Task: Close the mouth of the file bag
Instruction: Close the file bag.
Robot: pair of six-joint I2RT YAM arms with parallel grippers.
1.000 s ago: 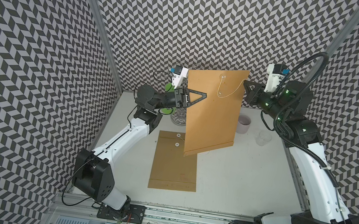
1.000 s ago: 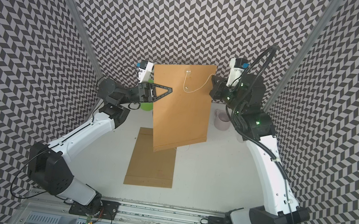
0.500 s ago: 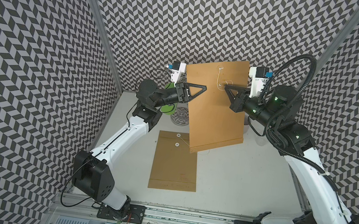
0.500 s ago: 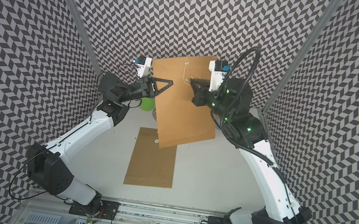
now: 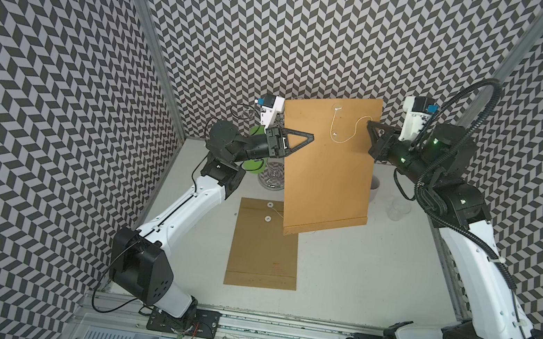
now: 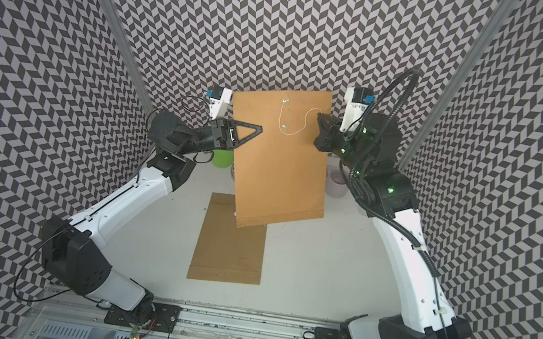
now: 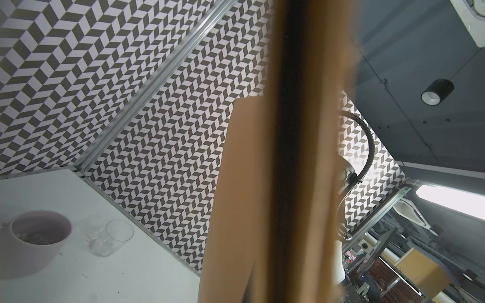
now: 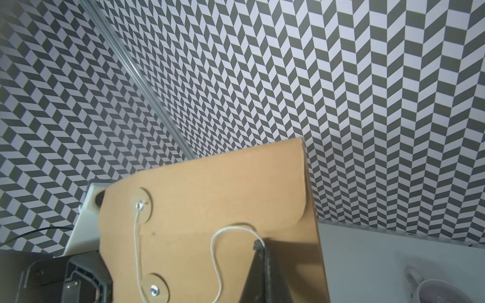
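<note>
The white string sags slack (image 5: 340, 142) below the lower button, so my left gripper needs to swing the file bag (image 5: 326, 178) outward as my right gripper pulls the string down.
A brown file bag (image 5: 328, 171) (image 6: 281, 164) hangs upright above the table, flap folded down on its face. My left gripper (image 5: 311, 136) (image 6: 261, 128) is shut on its left edge; in the left wrist view the blurred bag (image 7: 249, 183) shows. A white string (image 5: 352, 131) (image 8: 215, 251) runs from the upper button (image 8: 140, 206) down to the lower button (image 8: 154, 290), then curves up to my right gripper (image 5: 370, 122) (image 8: 259, 245). The right gripper is shut on the string's end, near the bag's right edge.
A second brown file bag (image 5: 263, 249) lies flat on the table under the hanging one. Behind stand a pale cup (image 5: 375, 187) (image 7: 39, 236), a clear glass (image 5: 397, 211) (image 7: 112, 241), a green cup (image 5: 252, 165) and a glass dish (image 5: 272, 178). Patterned walls enclose three sides.
My right gripper swung left over the bag's face, then back out to its right edge with the string end. The bag tilted and swung back with it.
</note>
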